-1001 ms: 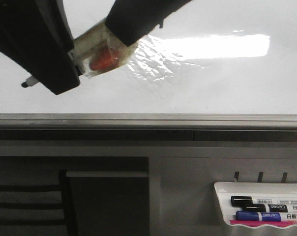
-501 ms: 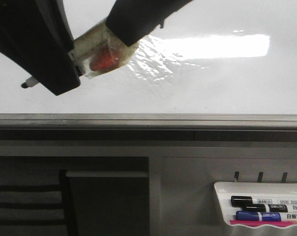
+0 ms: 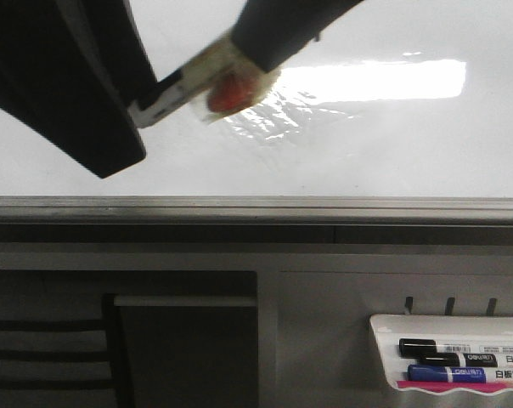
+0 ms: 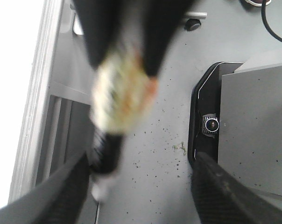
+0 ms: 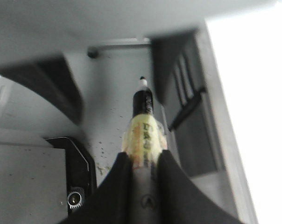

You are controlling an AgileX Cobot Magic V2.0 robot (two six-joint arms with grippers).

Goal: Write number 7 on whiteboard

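Note:
Next, I pull the marker free with my right gripper and take it to the whiteboard (image 3: 269,127), because the marker's uncapped tip (image 5: 142,82) sits among my left gripper's open fingers.
The whiteboard (image 3: 392,153) fills the upper front view, with a bright glare and a grey edge rail (image 3: 324,206) below it. No number 7 shows on it. My right gripper (image 3: 269,38) reaches in from above, shut on a marker (image 3: 167,95) wrapped in yellowish tape with a red patch. In the right wrist view the jaws (image 5: 141,161) clamp the taped barrel, and the marker (image 5: 143,105) points away from them. My left gripper (image 3: 78,93) is a dark shape at upper left. In the left wrist view its fingers (image 4: 141,186) stand wide apart, with the blurred marker (image 4: 108,149) near one finger.
A small white tray (image 3: 384,327) at lower right holds two black markers (image 3: 448,348) and a blue marker (image 3: 460,372). Grey cabinet panels and dark slots lie under the rail. A speckled grey floor (image 4: 164,140) and a black base show in the wrist views.
The right gripper has moved right and up with the marker. The marker tip that showed to the left of the left gripper is now out of sight. The left gripper shifted slightly right.

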